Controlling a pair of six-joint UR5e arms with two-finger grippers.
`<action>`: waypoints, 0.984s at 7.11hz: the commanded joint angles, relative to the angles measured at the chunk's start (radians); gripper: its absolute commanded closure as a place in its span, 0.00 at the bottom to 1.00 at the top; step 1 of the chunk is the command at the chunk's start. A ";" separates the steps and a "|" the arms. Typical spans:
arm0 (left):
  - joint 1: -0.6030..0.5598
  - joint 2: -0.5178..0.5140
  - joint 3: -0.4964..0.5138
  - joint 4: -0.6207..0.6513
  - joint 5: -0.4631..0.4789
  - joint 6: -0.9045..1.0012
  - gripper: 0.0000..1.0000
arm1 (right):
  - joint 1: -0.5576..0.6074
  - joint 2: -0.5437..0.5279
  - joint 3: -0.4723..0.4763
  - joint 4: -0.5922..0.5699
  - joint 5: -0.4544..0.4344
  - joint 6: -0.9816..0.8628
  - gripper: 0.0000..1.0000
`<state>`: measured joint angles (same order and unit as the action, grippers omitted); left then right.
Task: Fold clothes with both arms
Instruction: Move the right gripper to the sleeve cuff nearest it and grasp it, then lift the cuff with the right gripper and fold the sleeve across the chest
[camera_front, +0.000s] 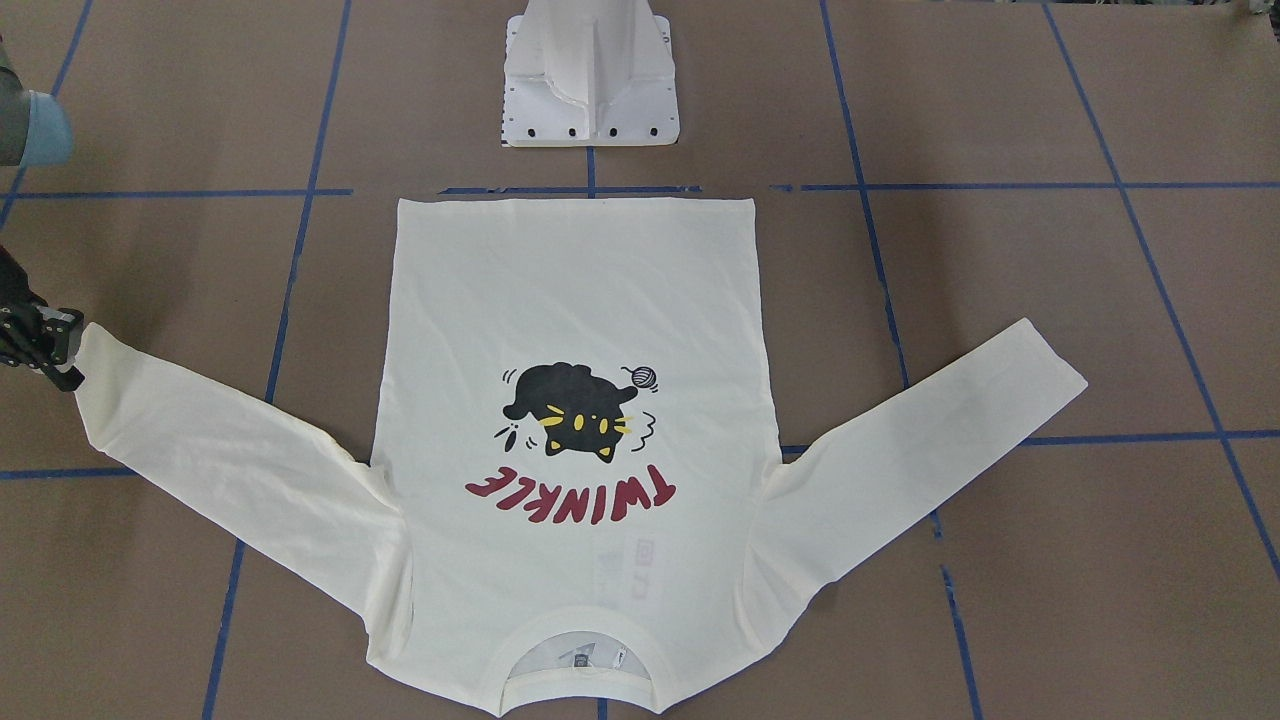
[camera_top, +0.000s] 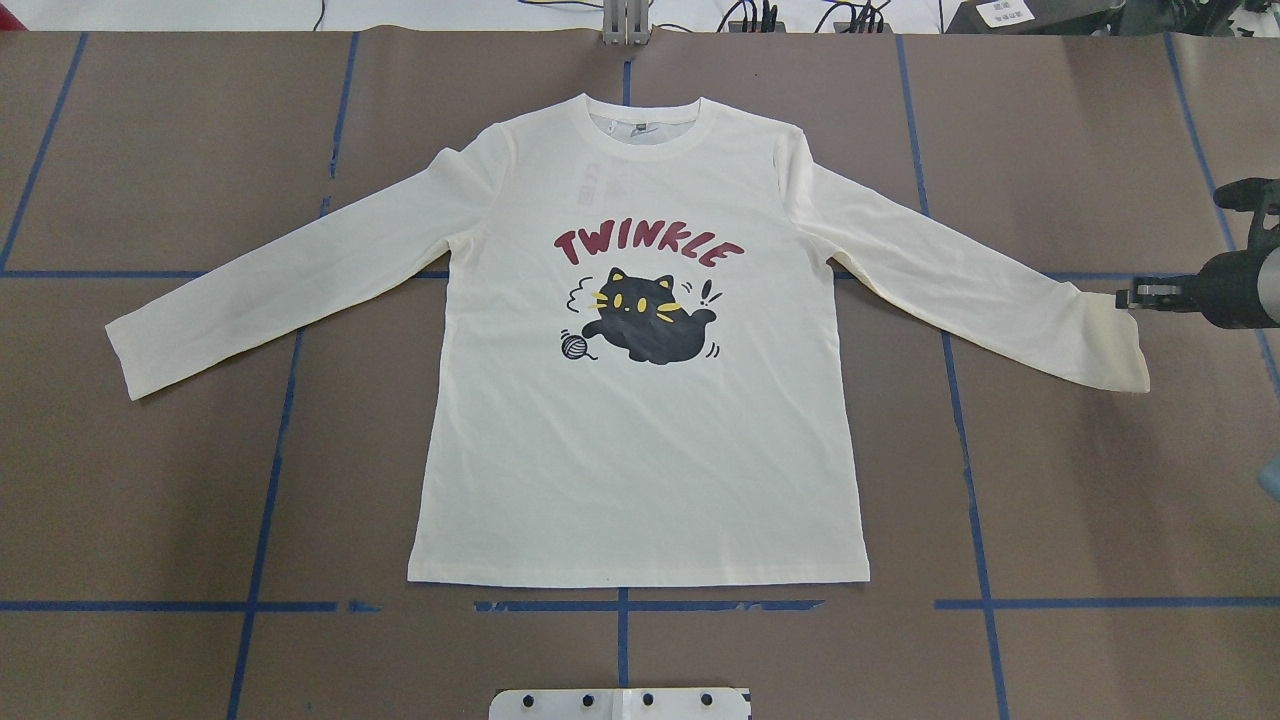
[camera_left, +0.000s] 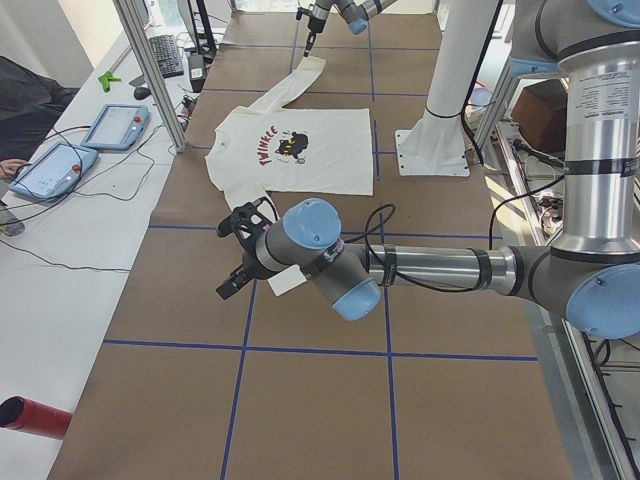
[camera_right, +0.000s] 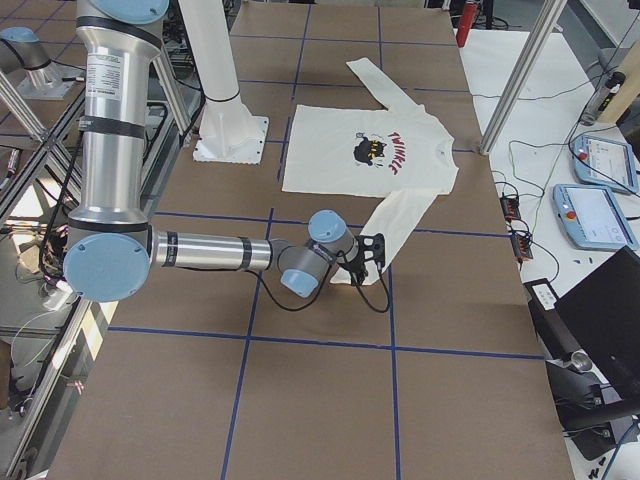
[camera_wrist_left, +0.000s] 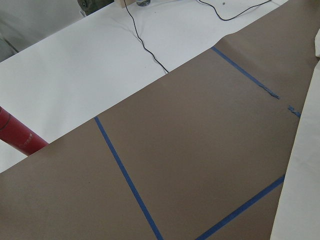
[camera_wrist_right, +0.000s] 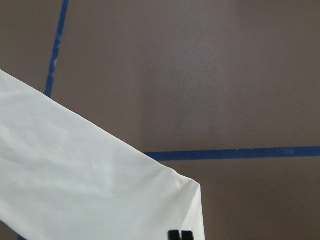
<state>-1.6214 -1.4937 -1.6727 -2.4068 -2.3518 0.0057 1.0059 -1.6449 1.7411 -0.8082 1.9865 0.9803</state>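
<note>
My right gripper is holding the sleeve's cuff, and the shirt's chest is clear. It should keep moving the cuff across until the cuff gets to the opposite armpit.
The cream long-sleeved shirt (camera_top: 640, 440) lies flat on the brown table, cat print and red "TWINKLE" facing up, both sleeves spread out. My right gripper (camera_top: 1130, 297) is at the end of the shirt's right-side sleeve (camera_top: 1100, 340). In the right wrist view its black fingertips (camera_wrist_right: 180, 234) are together on the cuff (camera_wrist_right: 165, 200), whose corner looks slightly raised. It also shows at the left edge of the front-facing view (camera_front: 60, 350). My left gripper (camera_left: 235, 255) shows only in the exterior left view, raised beyond the other sleeve's cuff (camera_left: 285, 282). It is open.
The white pedestal base (camera_front: 590, 80) stands behind the shirt's hem. Blue tape lines (camera_top: 620, 605) grid the table. A red cylinder (camera_wrist_left: 15, 135), tablets (camera_left: 115, 125) and cables lie on the white side table past the shirt's collar.
</note>
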 joint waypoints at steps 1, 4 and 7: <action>0.000 0.001 -0.001 0.000 -0.001 -0.001 0.00 | -0.003 0.249 0.265 -0.669 -0.046 0.004 1.00; 0.000 0.001 -0.001 -0.002 0.000 0.000 0.00 | -0.078 0.867 0.049 -1.224 -0.186 0.111 1.00; 0.003 -0.002 0.002 0.002 0.000 -0.007 0.00 | -0.209 1.166 -0.430 -0.935 -0.329 0.208 1.00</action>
<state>-1.6194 -1.4940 -1.6717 -2.4068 -2.3516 0.0002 0.8661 -0.5680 1.4996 -1.9149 1.7364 1.1360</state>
